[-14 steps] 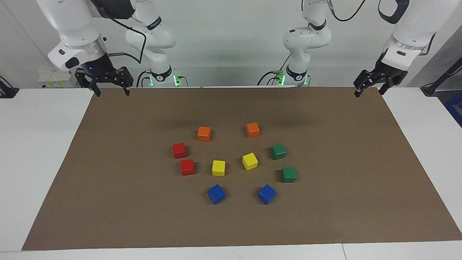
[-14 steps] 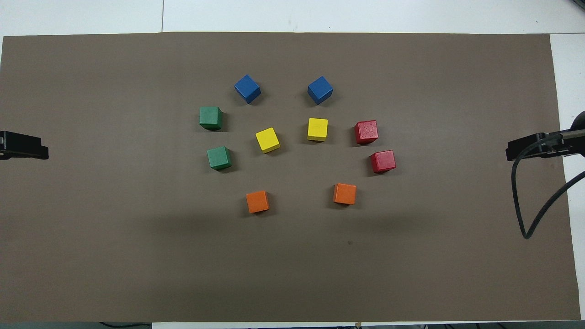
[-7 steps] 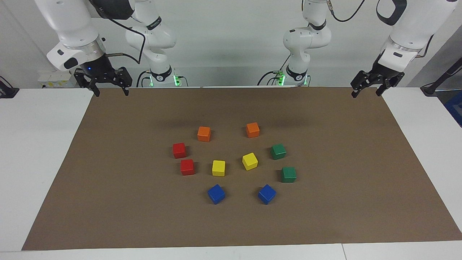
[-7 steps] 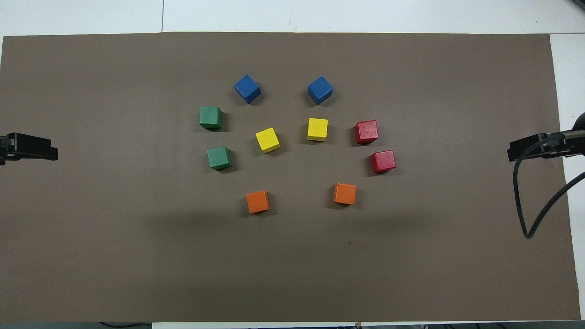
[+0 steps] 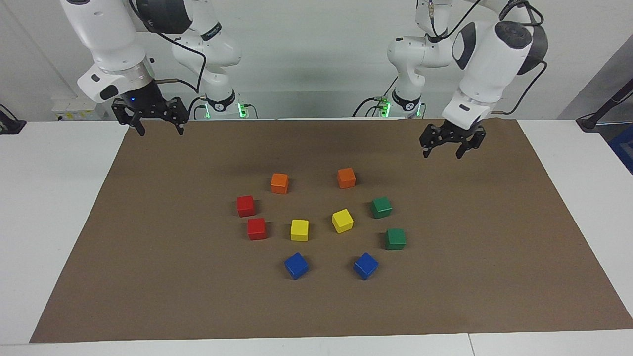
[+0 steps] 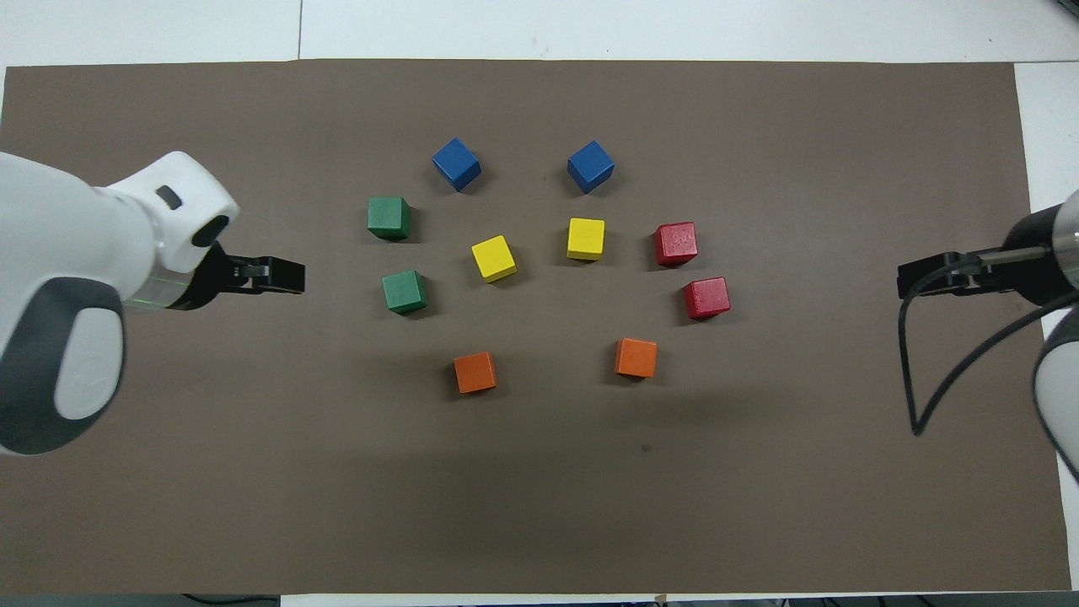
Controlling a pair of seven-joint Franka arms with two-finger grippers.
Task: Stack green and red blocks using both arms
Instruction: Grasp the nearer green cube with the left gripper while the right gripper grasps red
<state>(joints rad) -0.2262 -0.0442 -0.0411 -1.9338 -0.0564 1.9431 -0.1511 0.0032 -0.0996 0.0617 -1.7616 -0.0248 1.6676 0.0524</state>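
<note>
My left gripper should keep going toward the green block nearer the orange cubes and close around its sides, because it stands clear of the other green block.
Two green blocks sit on the brown mat toward the left arm's end, also seen from overhead. Two red blocks sit toward the right arm's end. All of them rest singly on the mat. My left gripper hangs open and empty over the mat, beside the green blocks and apart from them. My right gripper hangs open and empty over the mat, near the middle of its edge at the right arm's end.
Two orange cubes lie nearest the robots. Two yellow cubes sit in the middle of the ring and two blue cubes lie farthest. A black cable hangs from the right arm.
The left arm has swung in from the mat's corner over the mat toward the green blocks. The right gripper has shifted slightly inward. No block has moved.
</note>
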